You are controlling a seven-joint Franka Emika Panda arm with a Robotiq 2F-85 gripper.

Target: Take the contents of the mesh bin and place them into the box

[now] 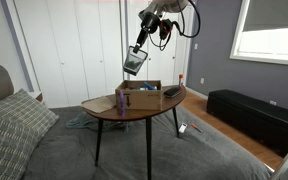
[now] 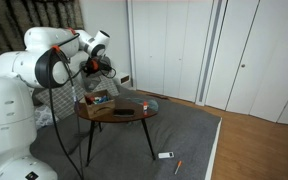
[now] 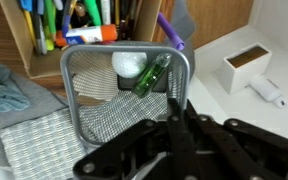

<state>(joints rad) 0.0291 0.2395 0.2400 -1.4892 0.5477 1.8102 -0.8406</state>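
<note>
Next, my gripper lowers the mesh bin toward the box (image 1: 144, 96) and tips it more, because the small green bottle and pale round item (image 3: 142, 70) stay inside the mesh bin at this tilt.
My gripper (image 1: 139, 50) is shut on the rim of the mesh bin (image 1: 134, 63) and holds it tilted in the air above the box (image 1: 140, 96) on the wooden table (image 1: 174, 103). In the wrist view the jaws (image 3: 174, 110) pinch the mesh bin's wall (image 3: 84, 95). A small green bottle (image 3: 152, 75) and a pale round item (image 3: 129, 63) lie inside it near its bottom. Beyond the mouth the box (image 3: 19, 55) holds several coloured markers. In an exterior view the gripper (image 2: 101, 68) hangs over the box (image 2: 97, 99).
A small purple cylinder (image 1: 121, 100) stands on the table in front of the box, and a dark blue object (image 1: 172, 92) lies to its side. A plaid cushion (image 1: 14, 120) and a dark bench (image 1: 249, 112) flank the table. A white block (image 3: 246, 65) shows below.
</note>
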